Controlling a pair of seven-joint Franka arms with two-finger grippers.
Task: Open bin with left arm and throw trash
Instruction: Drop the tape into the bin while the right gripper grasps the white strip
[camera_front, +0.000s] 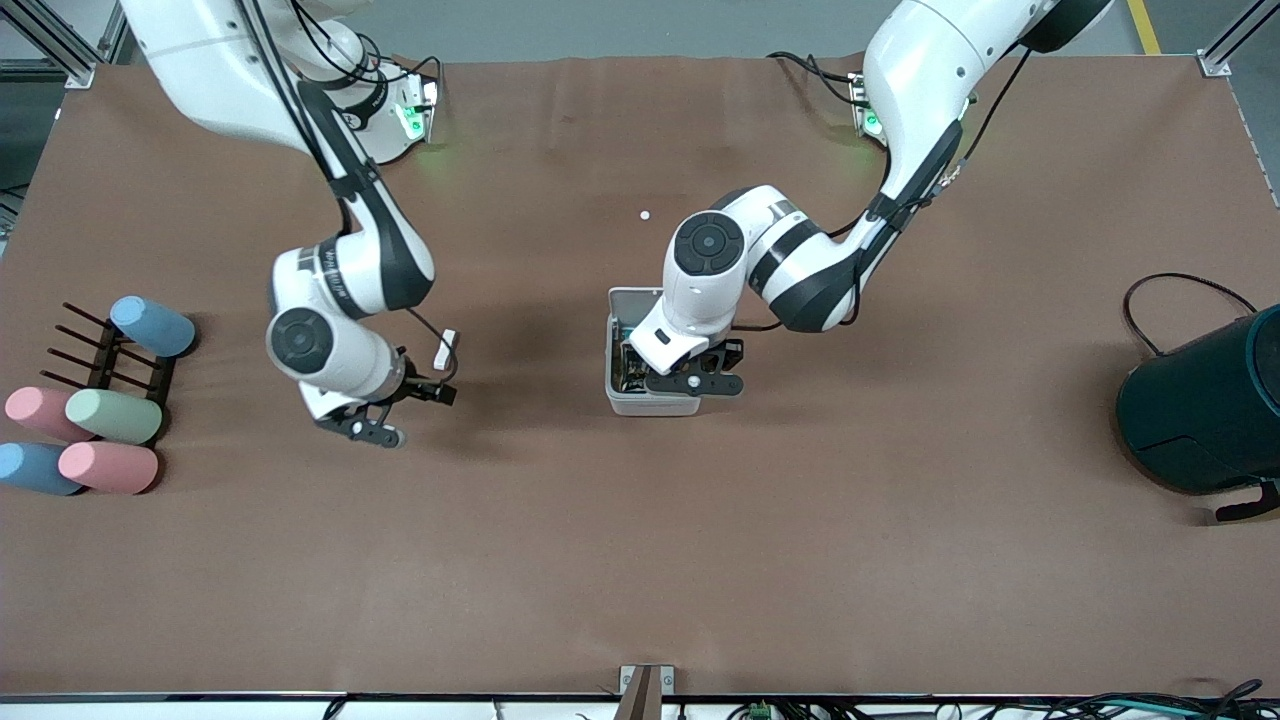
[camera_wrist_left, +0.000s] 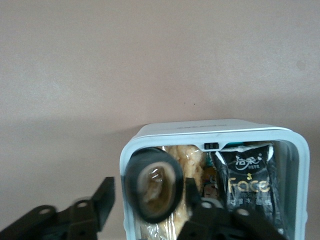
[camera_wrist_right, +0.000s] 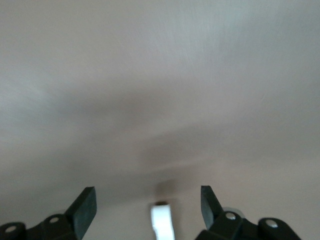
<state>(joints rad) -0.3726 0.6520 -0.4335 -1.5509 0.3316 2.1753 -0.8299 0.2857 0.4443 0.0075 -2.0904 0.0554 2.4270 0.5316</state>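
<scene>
My left gripper is in the way of the bin's open top (camera_front: 626, 355), so it should move back out of the way before my right gripper brings the white rectangular piece (camera_front: 446, 349) over and drops it in.
The white-grey bin (camera_front: 650, 402) stands mid-table with its lid (camera_front: 634, 297) raised. My left gripper (camera_front: 692, 381) hangs over its open top, fingers spread. In the left wrist view the dark tape roll (camera_wrist_left: 152, 185) sits blurred between the open fingers (camera_wrist_left: 102, 200) at the bin's rim (camera_wrist_left: 215, 131), with a gap to one finger. The black wrapper (camera_wrist_left: 250, 186) lies inside the bin. My right gripper (camera_front: 420, 415) is open above the table toward the right arm's end. A white rectangular piece (camera_wrist_right: 162, 223) shows blurred between its fingers (camera_wrist_right: 85, 205), touching neither.
Pastel cylinders (camera_front: 112, 415) and a black rack (camera_front: 110, 360) lie at the right arm's end. A large dark teal container (camera_front: 1205, 400) stands at the left arm's end. A tiny white dot (camera_front: 645, 215) lies farther from the front camera than the bin.
</scene>
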